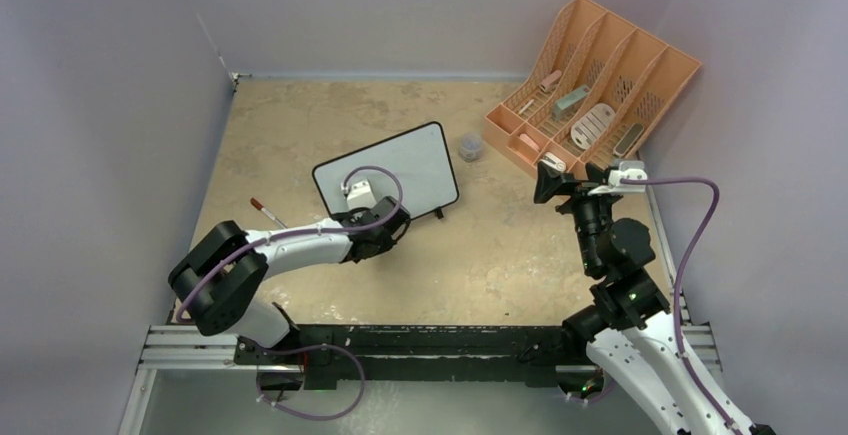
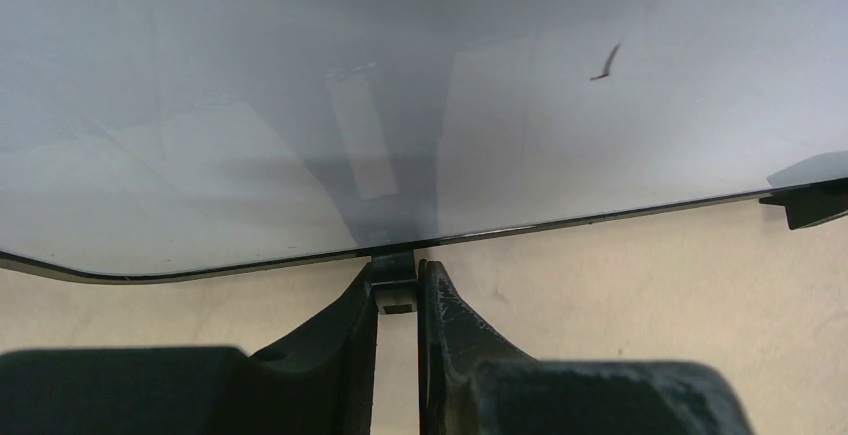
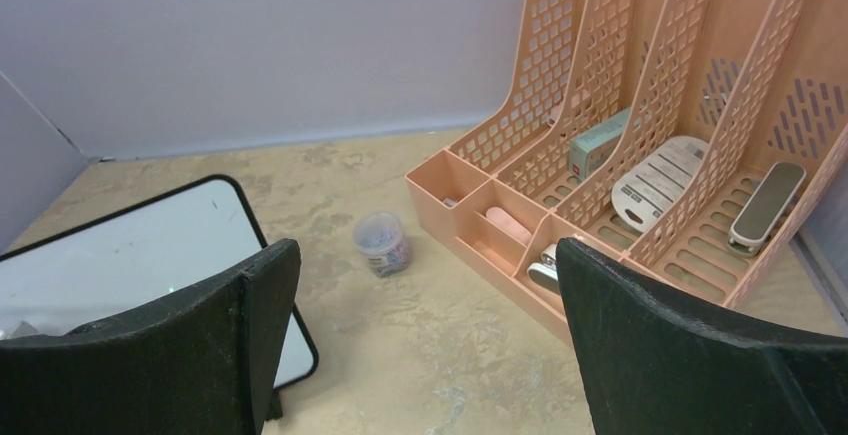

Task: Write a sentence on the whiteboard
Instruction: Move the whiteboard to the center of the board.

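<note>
The left gripper has hold of the whiteboard's black foot [image 2: 393, 267] with clear table in front [image 1: 440, 265]. It should go on pulling until the whiteboard is nearer the robot's arms, and then let go.
The whiteboard [image 1: 405, 160] stands tilted on the tan table, left of centre; its white face [image 2: 400, 85] fills the left wrist view and carries one short dark stroke [image 2: 605, 62]. My left gripper [image 1: 388, 213] is at the board's lower edge, its jaws [image 2: 398, 280] shut on a small black foot under the frame. A second foot [image 2: 805, 205] shows at the right. My right gripper [image 1: 578, 181] hovers open between the board and the organizer, nothing between its fingers [image 3: 428, 255]. The board's right corner [image 3: 120, 265] shows in the right wrist view.
A thin red-tipped marker [image 1: 268, 212] lies on the table left of the board. A peach slotted organizer [image 1: 600, 85] with small items stands at the back right [image 3: 700, 135]. A small clear jar [image 1: 468, 146] sits between board and organizer [image 3: 382, 243]. Walls enclose the table.
</note>
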### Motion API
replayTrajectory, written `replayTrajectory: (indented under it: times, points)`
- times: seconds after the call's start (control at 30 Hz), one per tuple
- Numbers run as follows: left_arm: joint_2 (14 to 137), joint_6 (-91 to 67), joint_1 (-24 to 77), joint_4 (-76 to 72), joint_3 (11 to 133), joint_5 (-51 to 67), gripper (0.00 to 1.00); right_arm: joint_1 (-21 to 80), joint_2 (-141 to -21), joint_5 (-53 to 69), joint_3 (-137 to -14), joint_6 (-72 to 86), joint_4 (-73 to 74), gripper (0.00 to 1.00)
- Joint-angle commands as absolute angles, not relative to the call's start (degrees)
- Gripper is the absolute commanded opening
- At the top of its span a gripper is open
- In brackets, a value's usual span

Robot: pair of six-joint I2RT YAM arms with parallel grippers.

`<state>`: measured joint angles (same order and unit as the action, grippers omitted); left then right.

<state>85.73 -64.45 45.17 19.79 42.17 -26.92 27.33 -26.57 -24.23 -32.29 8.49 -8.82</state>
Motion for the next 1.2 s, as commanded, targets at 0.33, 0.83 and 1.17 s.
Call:
replayTrajectory:
  times: [0.33,0.83,1.17]
  points:
    - [93.0,-80.8,59.4,34.5,50.7,-31.3,0.00,27.5,-24.7,-18.7,-32.6,9.6,-12.3,0.99]
    - [88.4,-79.7,61.3,39.9,54.8,-29.1,0.55,27.5,-23.0,-17.3,-32.0,9.8,-13.1,0.99]
    - [72.0,-69.9,61.7,55.0,62.9,-31.2,0.81,27.5,-23.4,-19.5,-32.2,10.5,-12.7,0.99]
